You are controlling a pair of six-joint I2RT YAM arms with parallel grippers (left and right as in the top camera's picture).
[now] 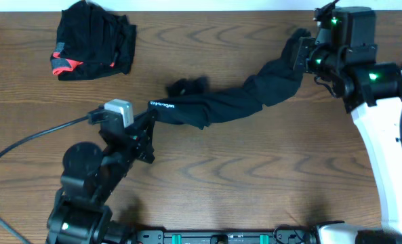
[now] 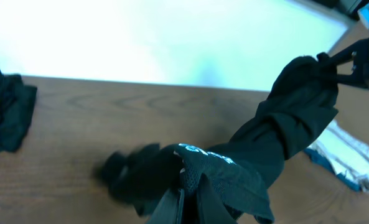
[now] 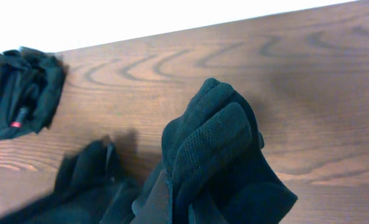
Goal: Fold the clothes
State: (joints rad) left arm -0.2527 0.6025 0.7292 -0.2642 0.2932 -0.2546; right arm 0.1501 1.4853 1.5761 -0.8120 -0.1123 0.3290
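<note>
The black garment is bunched up into a rope (image 1: 231,104) between the robot's grippers, so next the right gripper lets go of its end while the left gripper pulls the logo end (image 1: 163,105) back.
A long black garment (image 1: 234,102) with a small white logo print (image 1: 161,104) stretches across the wooden table (image 1: 255,176), bunched into a rope. My left gripper (image 1: 148,120) is shut on its left end near the logo; in the left wrist view the mesh fabric (image 2: 234,180) drapes over the closed fingers (image 2: 172,208). My right gripper (image 1: 302,51) is shut on the other end at the upper right, and the right wrist view shows a bunched fold (image 3: 212,140) rising from the fingers (image 3: 156,199). A second heap of clothes (image 1: 92,41), black with coral-red trim, lies at the far left back.
The right arm's white link (image 1: 390,156) reaches over the table's right side. A black cable (image 1: 31,139) runs from the left wrist camera across the left side. A blue-and-white object (image 2: 346,158) lies on the table beyond the garment in the left wrist view.
</note>
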